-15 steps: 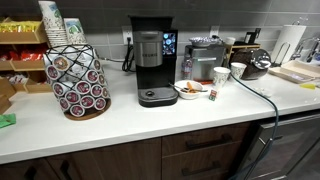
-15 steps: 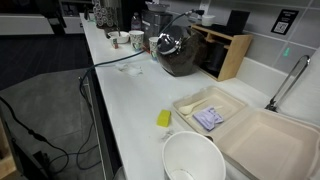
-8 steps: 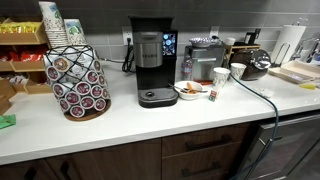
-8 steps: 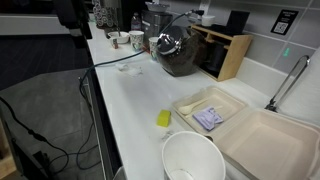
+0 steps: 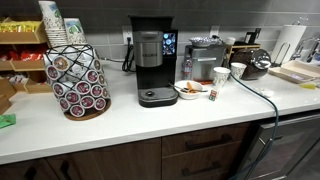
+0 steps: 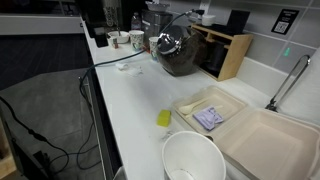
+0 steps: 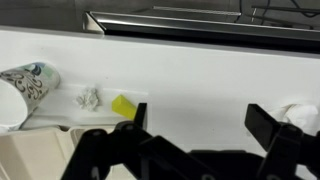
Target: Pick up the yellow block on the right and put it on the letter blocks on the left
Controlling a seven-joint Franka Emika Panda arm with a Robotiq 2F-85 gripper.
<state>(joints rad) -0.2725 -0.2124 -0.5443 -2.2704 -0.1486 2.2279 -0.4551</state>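
Note:
I need to move my gripper back because the yellow block (image 7: 123, 107) lies at a slant near the sink, outside my open fingers. My gripper should get over it (image 6: 163, 118) again and turn to line up before going down.
The yellow block (image 5: 212, 95) is lying on the white counter, near a sink. A small letter block shows beside the white bowl in both exterior views. My gripper (image 7: 199, 120) shows in the wrist view and partly in an exterior view. It is open and empty, high above the bare white counter. Its left fingertip (image 7: 136, 114) is high above the yellow block (image 7: 123, 105), which also shows in an exterior view (image 6: 163, 118). The yellow block is in the wrist view.
A coffee machine (image 5: 152, 62) and a pod rack (image 5: 76, 80) stand on the counter. A sink, crumpled paper (image 7: 88, 97), a paper cup (image 7: 30, 80) and a cable (image 6: 120, 62) lie near the yellow block.
In an exterior view my gripper at the top left edge has moved to the right. Nothing on the counter has moved.

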